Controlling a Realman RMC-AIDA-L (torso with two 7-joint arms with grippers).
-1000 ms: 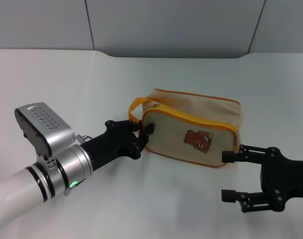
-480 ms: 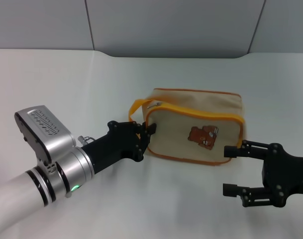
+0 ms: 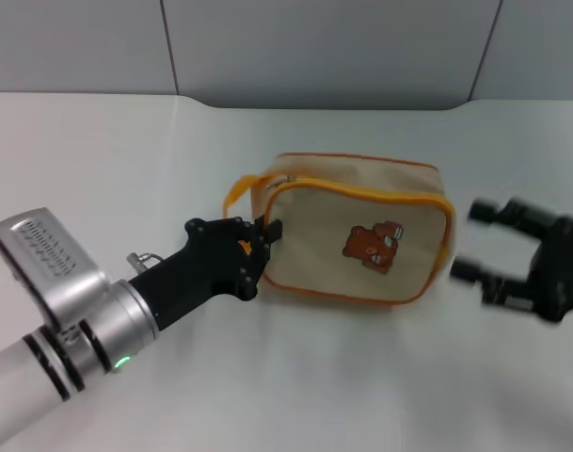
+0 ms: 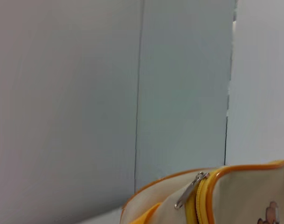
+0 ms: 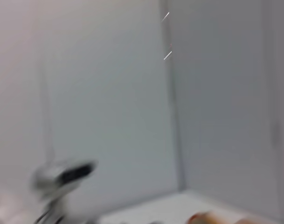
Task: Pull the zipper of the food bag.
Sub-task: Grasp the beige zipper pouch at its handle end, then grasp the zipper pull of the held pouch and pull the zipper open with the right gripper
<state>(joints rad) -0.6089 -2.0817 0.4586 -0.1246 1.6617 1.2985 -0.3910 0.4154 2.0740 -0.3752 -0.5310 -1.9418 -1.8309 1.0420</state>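
Note:
The zipper's pull tab (image 3: 283, 180) is next to my left gripper, so my left gripper should turn the bag to bring the tab toward my right gripper before my right gripper pulls the zipper.
The beige food bag (image 3: 361, 240) with orange piping and a brown bear picture lies on the white table in the head view. Its zipper (image 3: 361, 193) runs along the top edge, with the silvery pull tab (image 3: 284, 179) at the bag's left end. The tab also shows in the left wrist view (image 4: 190, 190). My left gripper (image 3: 260, 250) is shut on the bag's left end, by the orange loop handle (image 3: 237, 193). My right gripper (image 3: 469, 240) is open and empty, just right of the bag's right end, apart from it and blurred by motion.
The white table (image 3: 295, 377) spreads all round the bag. A grey panelled wall (image 3: 314, 47) stands behind it. The right wrist view is blurred and shows the wall, my left arm's silver wrist (image 5: 62, 175), and at the bottom the table and an edge of the bag.
My left gripper has pulled the bag a little to the left. My right gripper has moved up from the table's front to beside the bag's right end.

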